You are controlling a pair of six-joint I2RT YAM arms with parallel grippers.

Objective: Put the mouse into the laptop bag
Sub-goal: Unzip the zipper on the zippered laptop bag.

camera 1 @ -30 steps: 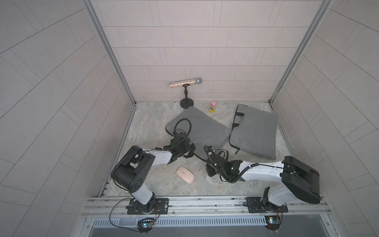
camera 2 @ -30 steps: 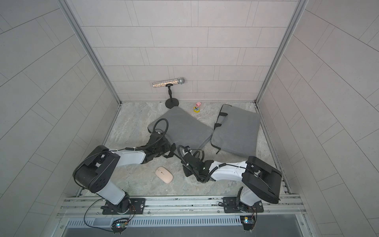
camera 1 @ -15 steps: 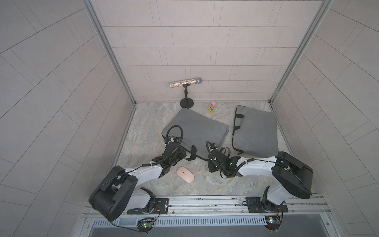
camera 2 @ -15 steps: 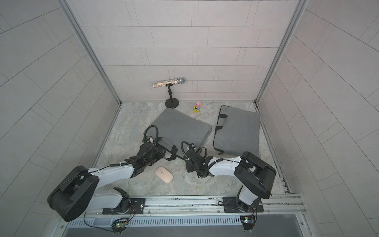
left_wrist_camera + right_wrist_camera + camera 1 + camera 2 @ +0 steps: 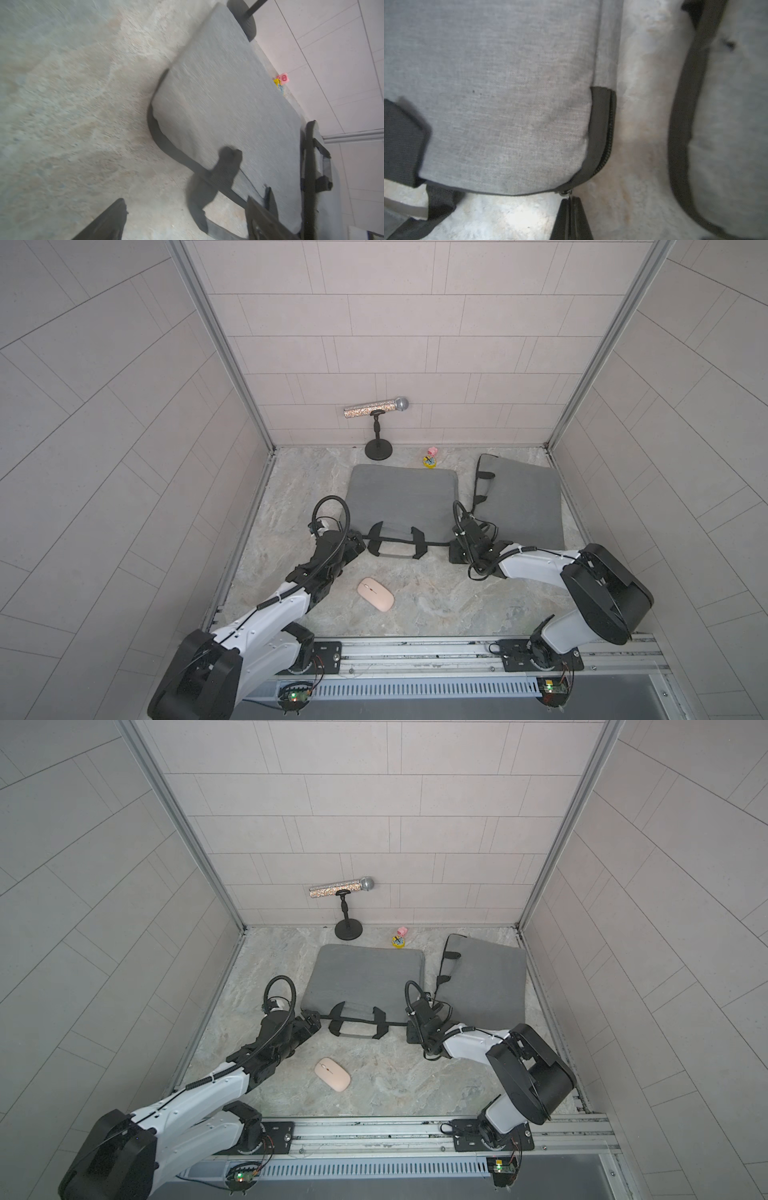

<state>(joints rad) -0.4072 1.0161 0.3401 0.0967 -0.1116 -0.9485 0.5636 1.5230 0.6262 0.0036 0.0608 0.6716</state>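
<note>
The zipper pull is in my right gripper while the laptop bag [image 5: 402, 497] lies loose, so my left gripper needs to hold its front corner [image 5: 158, 120] before my right gripper pulls.
The pink mouse [image 5: 375, 593] [image 5: 331, 1073] lies on the stone floor in front of the grey laptop bag [image 5: 401, 497] [image 5: 363, 973], whose black handles face the front. My left gripper [image 5: 359, 540] [image 5: 313, 1018] [image 5: 186, 201] is open at the bag's front left corner and holds nothing. At the front right corner my right gripper [image 5: 455, 549] [image 5: 411, 1029] [image 5: 571, 200] is shut on the bag's metal zipper pull [image 5: 568, 193]. The zipper line along the front edge looks closed in both top views.
A second grey bag [image 5: 519, 497] [image 5: 484, 973] lies right of the laptop bag, against the right wall. At the back wall stand a microphone on a black stand [image 5: 376, 408] and a small pink and yellow toy [image 5: 431, 458].
The laptop bag has swung from a slant to lie square with its handles forward. My left gripper has opened and let go of the bag's corner. The right gripper stays shut.
</note>
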